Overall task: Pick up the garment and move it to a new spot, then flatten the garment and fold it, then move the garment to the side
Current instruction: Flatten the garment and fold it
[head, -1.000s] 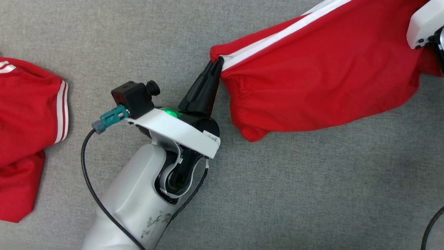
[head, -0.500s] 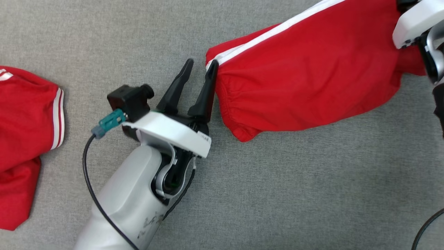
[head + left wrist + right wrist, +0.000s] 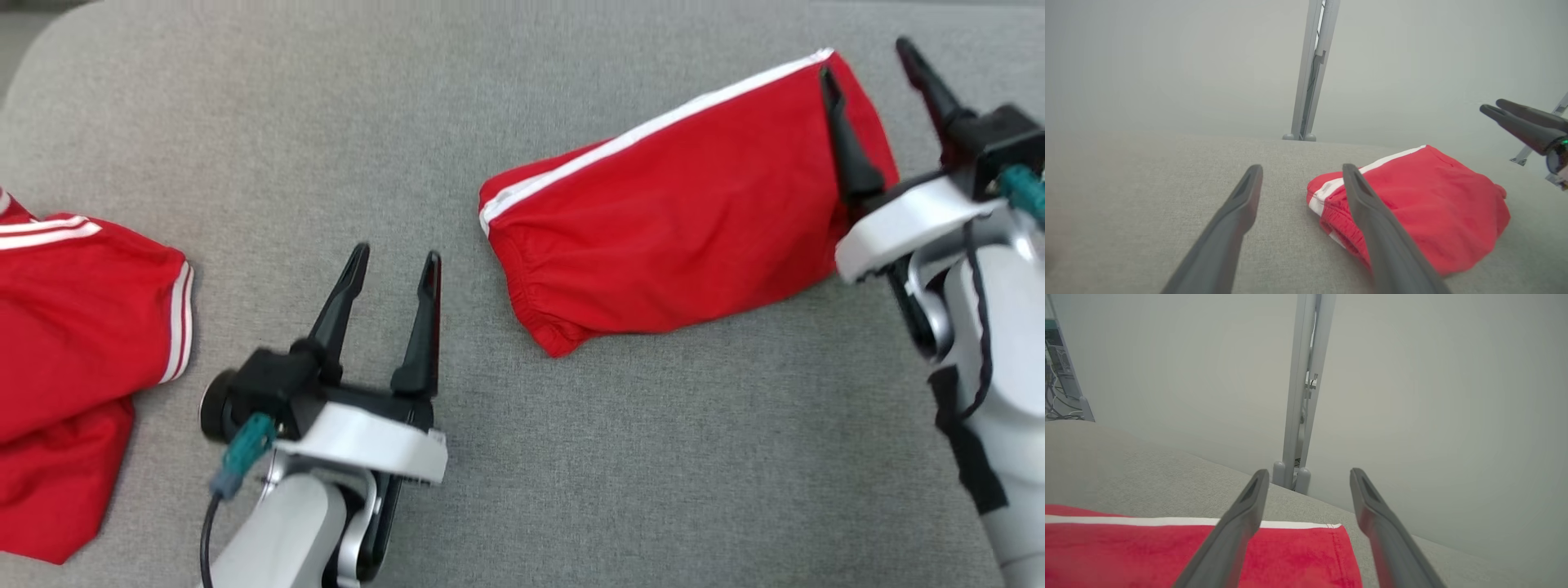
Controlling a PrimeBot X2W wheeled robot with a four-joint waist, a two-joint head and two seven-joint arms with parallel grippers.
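I expect a second striped layer to show underneath and come along when I pull the garment's end (image 3: 869,137), because red cloth peeks out (image 3: 534,172) beyond the white stripe.
The garment (image 3: 678,220) is red with a white side stripe and lies folded on the grey fabric surface (image 3: 653,457), right of centre. My left gripper (image 3: 396,255) is open and empty, a hand's width left of the garment's elastic end and not touching it. In the left wrist view this gripper (image 3: 1302,169) points past the garment (image 3: 1433,204), which lies to its right. My right gripper (image 3: 865,59) is open at the garment's far right end, one finger over the red cloth. In the right wrist view its open fingers (image 3: 1308,473) hover above the garment's corner (image 3: 1298,555).
A second red piece of clothing (image 3: 73,327) with white stripes lies at the left edge. A grey metal post (image 3: 1310,69) stands against the pale wall beyond the far edge of the surface. The right gripper (image 3: 1492,106) also shows in the left wrist view.
Both grippers opened and let go of the garment, then drew back from it. The garment now rests on the surface. The head camera also shifted.
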